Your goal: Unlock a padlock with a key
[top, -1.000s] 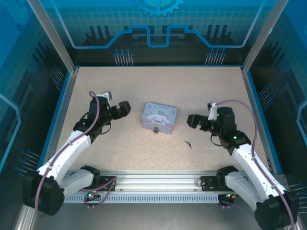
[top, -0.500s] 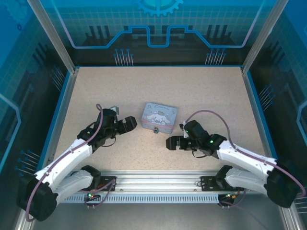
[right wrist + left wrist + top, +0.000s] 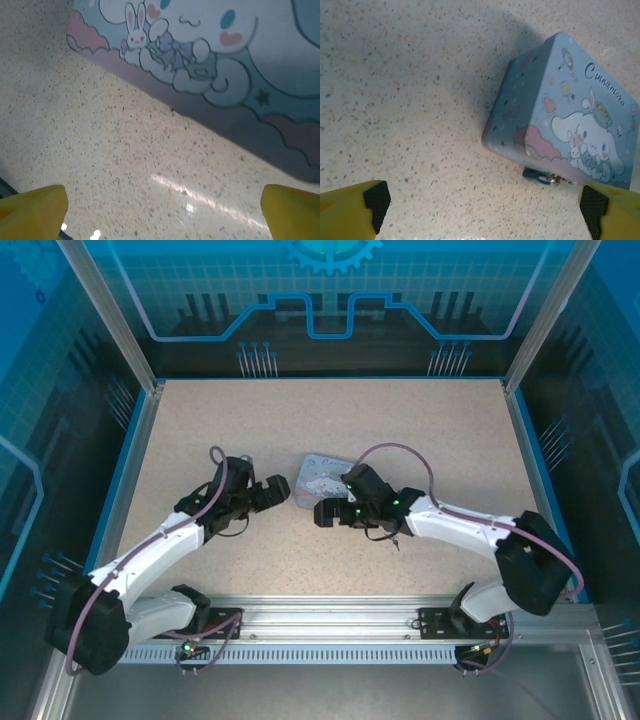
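The key (image 3: 396, 543) is back by my right gripper's forearm, while my right gripper is empty over the tin's front (image 3: 304, 503). Next, my right gripper moves back and picks up the key.
The padlock (image 3: 540, 176), a small dark teal body with a shiny shackle, hangs at the front edge of the pale blue cartoon-dog tin (image 3: 570, 115). My left gripper (image 3: 485, 212) is open, its fingers (image 3: 375, 200) spread wide over bare table left of and below the lock. From above, the left gripper (image 3: 276, 492) sits just left of the tin (image 3: 318, 468). My right gripper (image 3: 325, 512) is open and empty in front of the tin, covering the lock's spot. The right wrist view has the tin's side (image 3: 225, 75) close above the right gripper (image 3: 162, 212). The key (image 3: 397, 540) is a tiny dark sliver by the right forearm's near edge.
The speckled beige table (image 3: 330, 415) is walled by blue panels with a raised blue rim (image 3: 118, 490). A metal rail (image 3: 330, 615) runs along the near edge between the arm bases. The right forearm (image 3: 450, 525) stretches across the table right of the tin.
The right arm swung far left, past the key, to the tin's front. The left gripper moved right and nearer, closing in on the tin's left side. Tin and key stayed put.
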